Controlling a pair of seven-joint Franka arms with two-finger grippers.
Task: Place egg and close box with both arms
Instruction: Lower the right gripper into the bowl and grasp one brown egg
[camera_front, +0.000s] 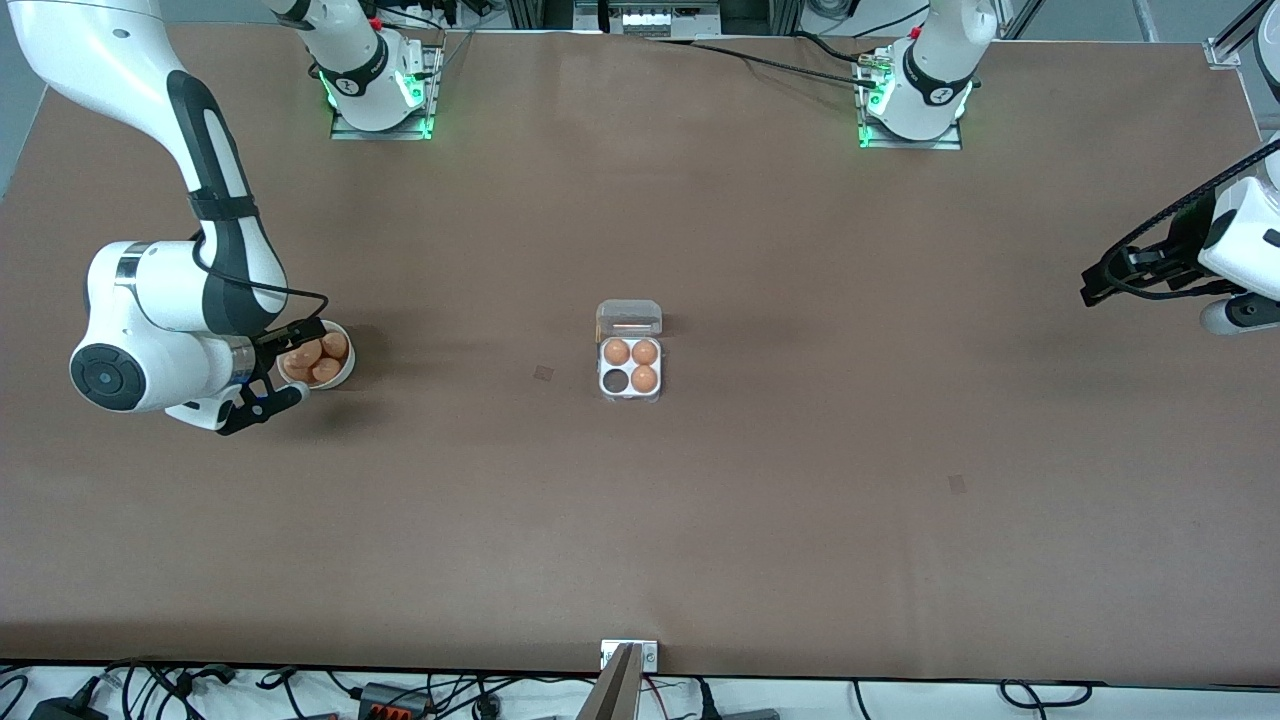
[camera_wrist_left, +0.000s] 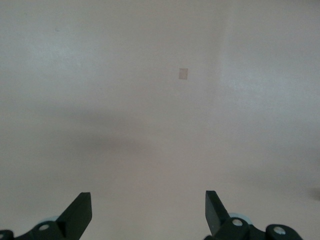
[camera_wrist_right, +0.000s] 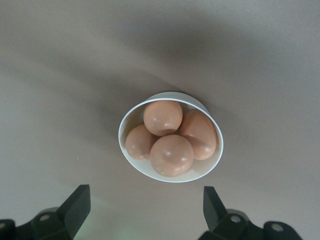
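My gripper should expect another egg hidden under the nearest egg (camera_wrist_right: 171, 155) when it lifts that egg, because it sits on top of its neighbours in the white bowl (camera_wrist_right: 159, 135).
The box (camera_front: 630, 383) lies open at the table's middle, its clear lid (camera_front: 629, 318) folded back toward the robots' bases. Three tan eggs (camera_front: 644, 352) fill three cells; one cell (camera_front: 613, 380) is dark and empty. A round white bowl (camera_front: 343, 375) holds several more eggs (camera_wrist_right: 171, 154) toward the right arm's end of the table. My right gripper (camera_front: 280, 368) is open and empty, above the bowl's edge; in the right wrist view (camera_wrist_right: 146, 192) the bowl (camera_wrist_right: 131, 118) lies just ahead of the fingertips. My left gripper (camera_front: 1095, 285) waits open and empty over bare table at the left arm's end; its wrist view (camera_wrist_left: 148, 197) shows only table.
Small darker patches mark the brown table (camera_front: 543, 373), (camera_front: 957, 484), one of them also in the left wrist view (camera_wrist_left: 183, 73). A metal bracket (camera_front: 629, 655) sits at the table's edge nearest the front camera. Cables lie past that edge.
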